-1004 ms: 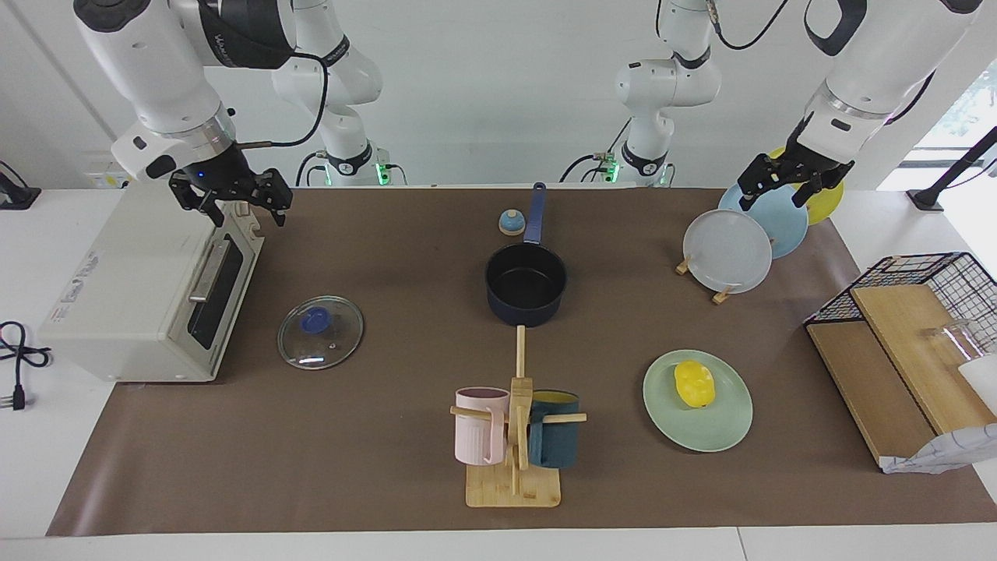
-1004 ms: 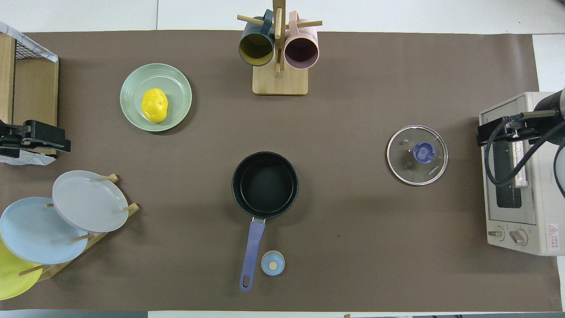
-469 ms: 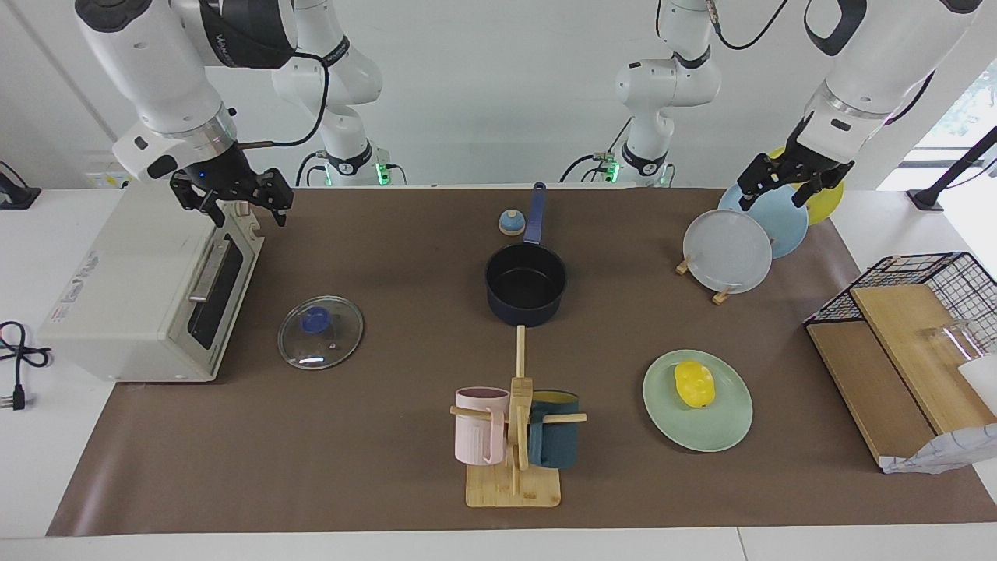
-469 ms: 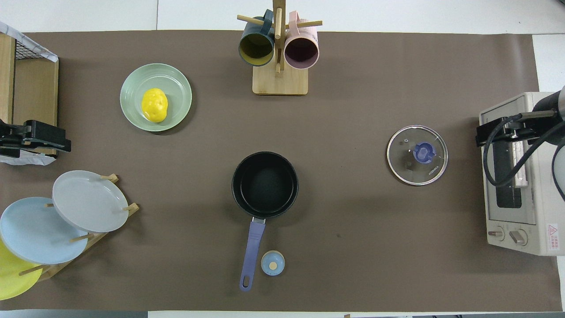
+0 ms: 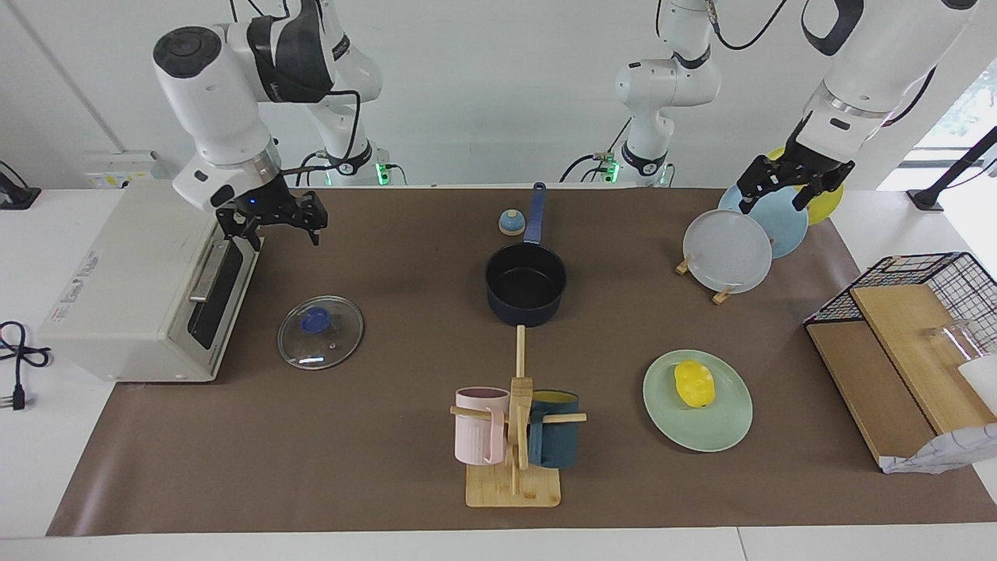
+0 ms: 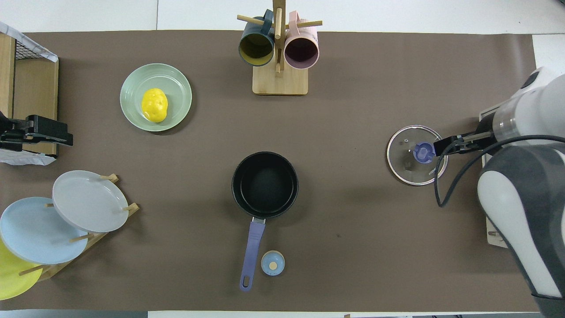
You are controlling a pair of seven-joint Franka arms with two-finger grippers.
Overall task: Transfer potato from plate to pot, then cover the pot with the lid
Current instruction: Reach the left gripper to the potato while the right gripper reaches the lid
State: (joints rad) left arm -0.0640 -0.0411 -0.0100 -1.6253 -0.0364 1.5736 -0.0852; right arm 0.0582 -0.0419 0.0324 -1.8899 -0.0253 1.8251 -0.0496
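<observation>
I expect the glass lid [image 6: 416,155] to sit level over the potato when I lower it, because the lid's rim nearly matches the navy pot's round opening [image 6: 265,184].
The yellow potato [image 5: 694,383] lies on the mint-green plate [image 5: 728,432], toward the left arm's end of the table; it also shows in the overhead view [image 6: 154,104] on the plate [image 6: 132,90]. The navy pot [image 5: 526,305] stands empty mid-table, its handle pointing toward the robots. The glass lid [image 5: 331,343] with its blue knob lies flat on the mat in front of the oven. My right gripper [image 5: 274,232] is open and empty, raised by the oven's front, clear of the lid. My left gripper [image 5: 773,199] is open and empty, raised beside the plate rack, by the wire basket's edge.
A toaster oven [image 5: 132,280] stands at the right arm's end. A mug tree [image 5: 514,436] with two mugs stands farther from the robots than the pot. A small bell [image 5: 511,223] sits by the pot handle. A plate rack [image 5: 728,251] and a wire basket with boards [image 5: 896,351] stand at the left arm's end.
My right arm has swung from over the oven toward the table's middle; its gripper now hangs at the lid's edge in the overhead view. The left arm has barely moved.
</observation>
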